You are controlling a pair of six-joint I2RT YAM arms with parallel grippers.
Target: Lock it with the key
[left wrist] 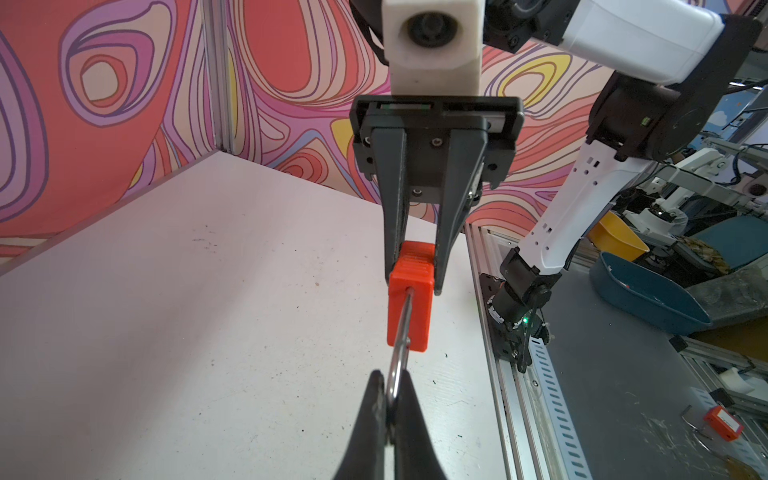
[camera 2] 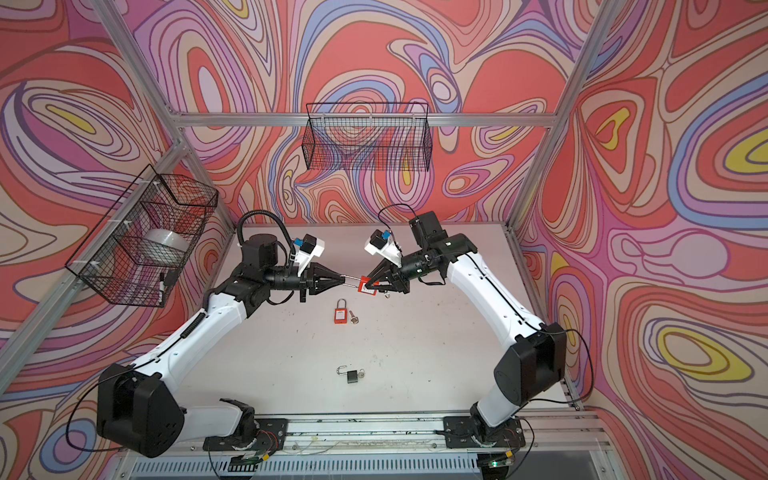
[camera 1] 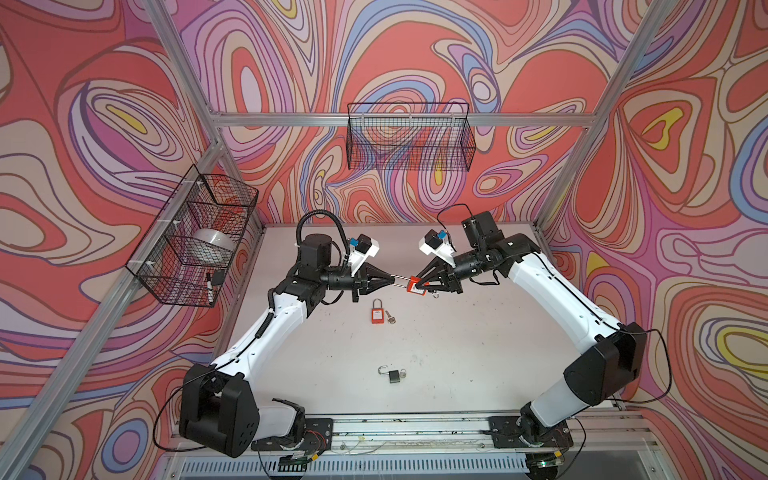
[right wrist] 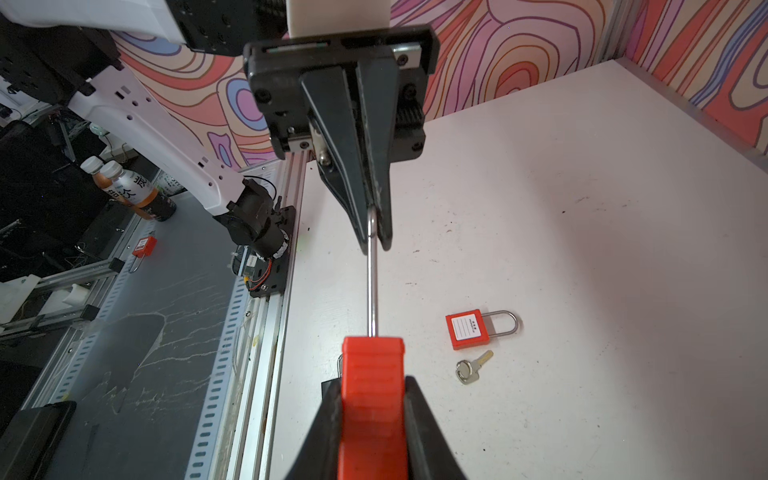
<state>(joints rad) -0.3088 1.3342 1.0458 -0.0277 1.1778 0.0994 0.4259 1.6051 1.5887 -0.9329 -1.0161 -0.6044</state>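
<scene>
I hold only the shackle's end with my left gripper, so this gripper should grasp the red body before my right gripper opens to work the key.
A red padlock is held in the air between both grippers, above the table's far middle. My left gripper is shut on the end of its long steel shackle. My right gripper is shut on the red body, one finger on each side. The shackle stands drawn far out of the body. A small metal piece hangs under the right gripper; I cannot tell what it is. A loose key lies on the table.
Beside the loose key lies a second red padlock, shackle closed. Nearer the front is a small black padlock with its shackle swung open. Wire baskets hang on the left wall and the back wall.
</scene>
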